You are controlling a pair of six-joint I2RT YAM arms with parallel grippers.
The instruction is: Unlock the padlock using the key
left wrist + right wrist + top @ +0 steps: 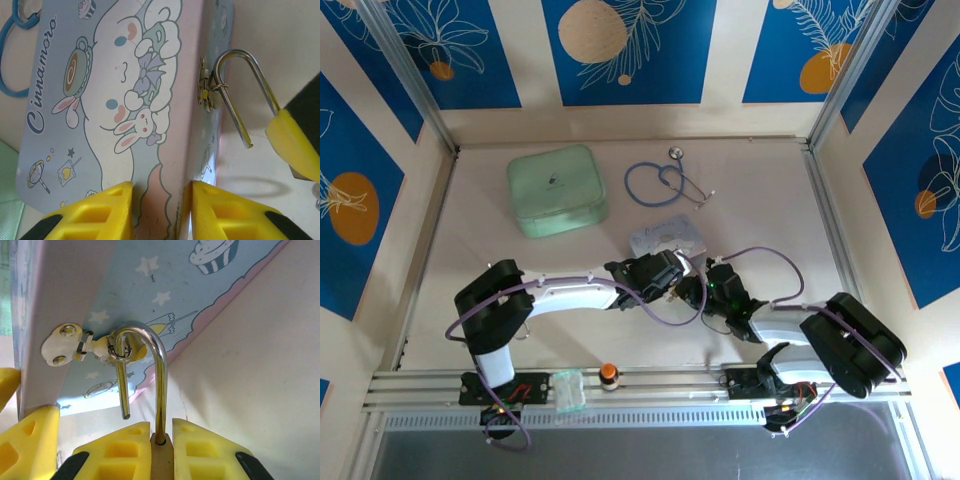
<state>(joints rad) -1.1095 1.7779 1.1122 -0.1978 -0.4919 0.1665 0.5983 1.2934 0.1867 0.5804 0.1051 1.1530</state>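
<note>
My right gripper needs to back the open shackle's free leg out before it sets the padlock beside the tin (240,370), because the leg is hooked through the ring of the tin's hasp (119,353).
The pale blue cartoon tin (115,100) lies at mid-table (667,238). My left gripper (162,192) is shut on the tin's near edge, one yellow finger on each side. The brass padlock (162,460) is pinched between the fingers of my right gripper (161,432), which is shut on its body. Its silver shackle (159,385) stands open: the free leg (122,395) is out of the body and passes through the ring of the tin's hasp (67,342). The shackle (240,95) also shows beside the tin's clasp in the left wrist view. The key is hidden.
A mint-green square box (557,190) sits at the back left. A blue stethoscope (660,182) lies behind the tin. An orange-capped bottle (609,375) stands on the front rail between the arm bases. Both grippers crowd close together at the tin.
</note>
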